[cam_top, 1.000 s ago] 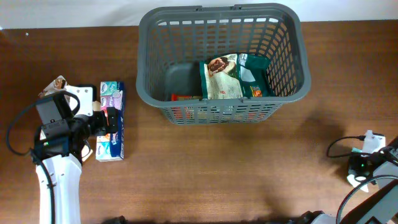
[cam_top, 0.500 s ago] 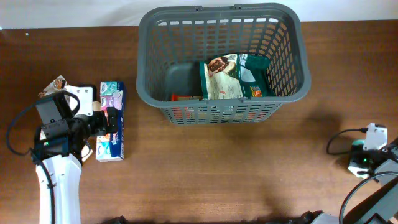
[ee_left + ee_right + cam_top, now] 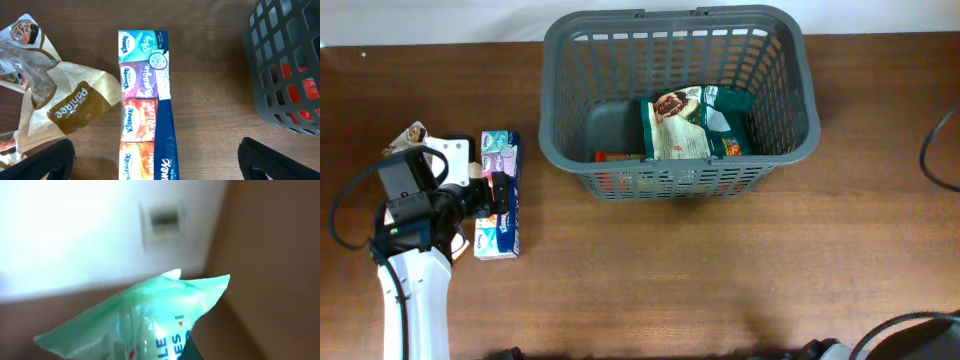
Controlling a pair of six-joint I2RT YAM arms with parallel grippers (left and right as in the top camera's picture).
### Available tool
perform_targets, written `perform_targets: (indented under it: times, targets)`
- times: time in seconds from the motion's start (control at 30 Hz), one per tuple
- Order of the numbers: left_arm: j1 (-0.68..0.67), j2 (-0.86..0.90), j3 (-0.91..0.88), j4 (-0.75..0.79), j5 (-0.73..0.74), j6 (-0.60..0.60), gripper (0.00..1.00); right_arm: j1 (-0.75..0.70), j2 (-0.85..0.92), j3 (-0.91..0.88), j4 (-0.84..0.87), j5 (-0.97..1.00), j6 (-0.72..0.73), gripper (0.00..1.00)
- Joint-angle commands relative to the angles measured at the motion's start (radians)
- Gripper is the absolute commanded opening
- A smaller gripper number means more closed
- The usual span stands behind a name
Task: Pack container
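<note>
My right gripper should keep carrying the light green packet (image 3: 150,317) to the basket's empty bottom (image 3: 612,122) beside the snack packet and let go of it there, because there is room for it.
The container (image 3: 675,182) is a dark grey lattice basket at the top centre; it also shows in the left wrist view (image 3: 285,65). A green and white snack packet (image 3: 695,125) and a red packet (image 3: 618,157) lie inside it. My left gripper (image 3: 488,208) is open, its jaws on either side of a long Kleenex tissue multipack (image 3: 500,195) lying on the table. In the left wrist view the gripper (image 3: 160,162) straddles the middle of the pack (image 3: 145,100). My right gripper is out of the overhead view. A light green packet (image 3: 150,315) fills its wrist view, held up before a wall.
A brown paper snack bag (image 3: 420,140) lies just left of the tissue pack, and it also shows in the left wrist view (image 3: 60,100). A black cable (image 3: 930,150) loops at the table's right edge. The table is brown wood.
The right arm has moved up and its gripper is out of the overhead view, leaving only part of the arm and its cable. The left arm and the tissue pack have not moved.
</note>
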Motion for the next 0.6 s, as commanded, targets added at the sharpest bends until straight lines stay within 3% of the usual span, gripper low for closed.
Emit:
perform_targets:
  times: [0.0,0.2,0.4,0.57]
  targets:
    - [0.006,0.003,0.0,0.005,-0.007,-0.009,0.99,0.109,-0.015,0.09,0.057,-0.074,0.127,0.03]
    - [0.006,0.003,0.0,0.004,-0.007,-0.009,0.99,0.34,0.052,0.229,0.154,-0.068,0.27,0.03]
    - [0.006,0.003,0.0,0.003,-0.007,-0.009,0.99,0.584,0.11,0.305,0.147,-0.072,0.274,0.03]
    - [0.006,0.003,0.0,0.003,-0.007,-0.009,0.99,0.76,0.175,0.305,-0.009,-0.072,0.269,0.03]
